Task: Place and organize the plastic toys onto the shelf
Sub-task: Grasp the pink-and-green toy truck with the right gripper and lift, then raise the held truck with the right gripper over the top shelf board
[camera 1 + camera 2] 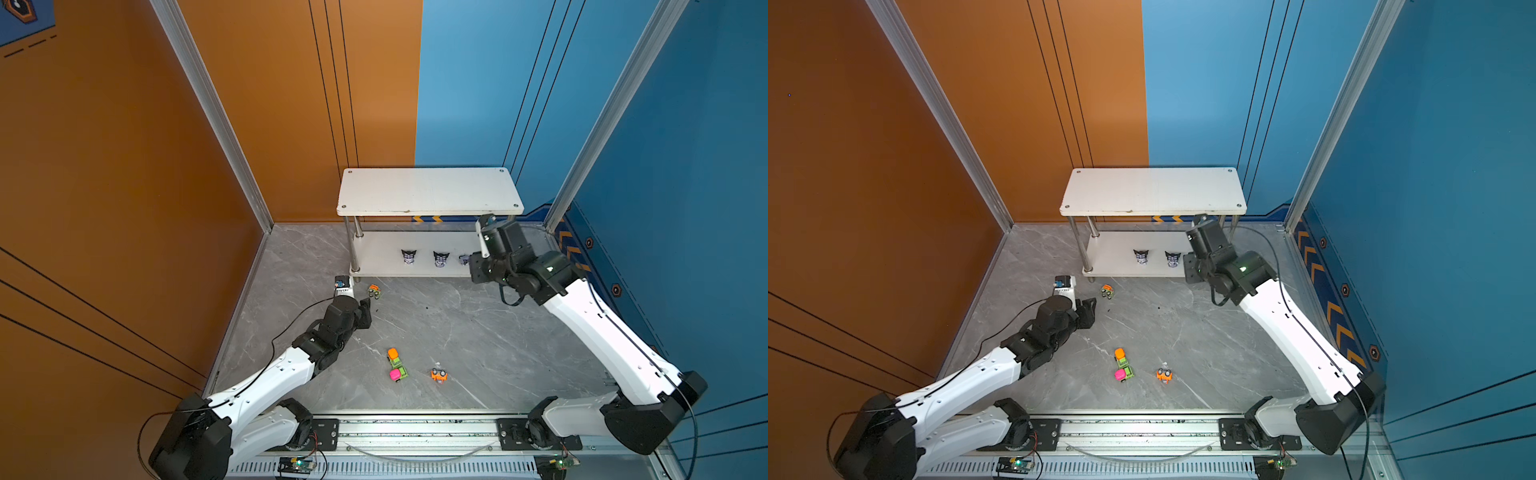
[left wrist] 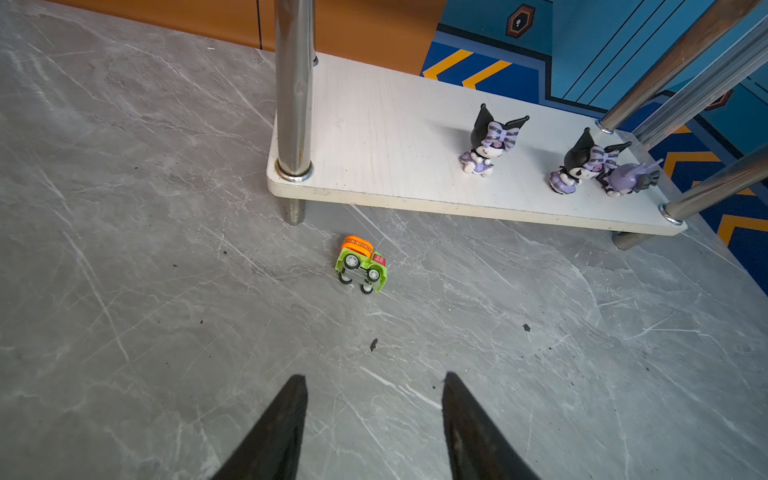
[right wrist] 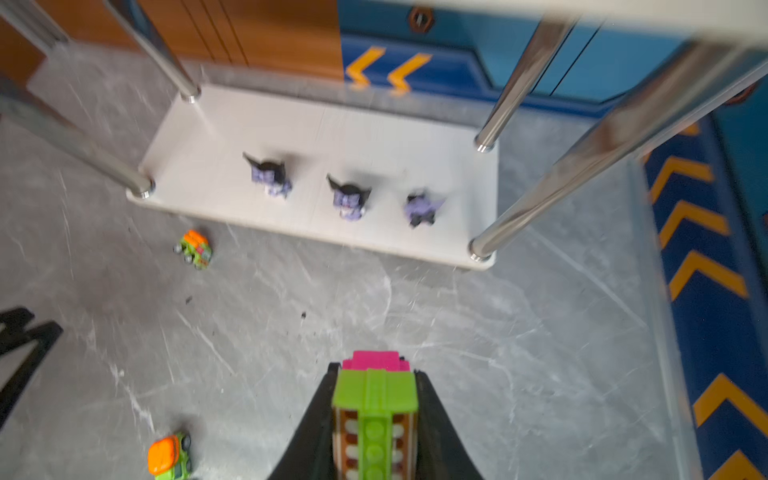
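Note:
The green and pink car point(image 3: 374, 400) sits straight in my right gripper and the top board point(image 1: 502, 195) is empty, so I keep lifting the car until it stands on that board.
The white two-tier shelf point(image 1: 428, 191) stands at the back. Two black-and-lilac figurines point(image 2: 490, 141) point(image 2: 582, 166) stand on its lower board point(image 2: 374, 137), and a third point(image 2: 629, 178) lies tipped beside them. My right gripper point(image 3: 376, 368) hovers in front of the shelf's right end, shut on a green and pink toy car point(image 3: 374, 395). My left gripper point(image 2: 374, 377) is open and empty, low over the floor. Just beyond it an orange and green car point(image 2: 361, 264) lies on its side. On the floor nearer the front sit three more cars point(image 1: 394, 356) point(image 1: 398, 374) point(image 1: 439, 375).
The shelf's top board shows nothing on it in both top views. Chrome posts point(image 2: 293, 87) join the boards at the corners. Orange and blue walls close in the grey marble floor point(image 1: 457, 324), and a metal rail point(image 1: 415, 428) runs along the front edge.

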Controlling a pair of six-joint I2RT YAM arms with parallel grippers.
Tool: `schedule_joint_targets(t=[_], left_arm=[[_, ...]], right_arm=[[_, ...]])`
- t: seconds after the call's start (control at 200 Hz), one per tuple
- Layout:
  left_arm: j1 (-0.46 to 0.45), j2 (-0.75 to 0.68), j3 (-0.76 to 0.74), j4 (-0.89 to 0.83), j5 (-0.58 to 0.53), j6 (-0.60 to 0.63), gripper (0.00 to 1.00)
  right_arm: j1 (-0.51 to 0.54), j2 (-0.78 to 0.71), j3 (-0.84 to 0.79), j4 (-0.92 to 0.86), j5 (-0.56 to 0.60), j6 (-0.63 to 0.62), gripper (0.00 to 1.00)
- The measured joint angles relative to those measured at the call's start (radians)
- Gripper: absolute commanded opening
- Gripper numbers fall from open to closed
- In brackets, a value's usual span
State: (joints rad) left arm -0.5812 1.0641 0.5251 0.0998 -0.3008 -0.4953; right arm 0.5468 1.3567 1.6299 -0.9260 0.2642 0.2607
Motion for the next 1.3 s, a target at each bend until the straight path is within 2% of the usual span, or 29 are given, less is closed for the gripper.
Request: schedule_joint_targets(t=[0.145,0.42,0.586,0.831,1.301], left_arm=[[0.0,-0.002,0.0,-0.014,0.0,-0.001,0.54],[0.0,-0.022,0.005,-0.056,0.0,-0.004,0.54],[0.0,-0.042,0.006,-0.082,-0.001,-0.008,0.54],[0.0,-0.041,0.011,-0.1,-0.001,-0.02,0.54],[-0.002,0.027,0.051,-0.101,-0.001,-0.026,0.53]], right_arm=[[-0.052,0.055,0.2,-0.04,0.006,-0.055,0.17],[-0.207,0.351,0.576,-0.104,-0.028,-0.137,0.17],[-0.234,0.473,0.719,-0.135,-0.035,-0.183,0.17],[-0.266,0.516,0.795,-0.141,-0.047,-0.212,0.17],[-0.311,0.546,0.801,-0.134,-0.086,-0.203,0.18]])
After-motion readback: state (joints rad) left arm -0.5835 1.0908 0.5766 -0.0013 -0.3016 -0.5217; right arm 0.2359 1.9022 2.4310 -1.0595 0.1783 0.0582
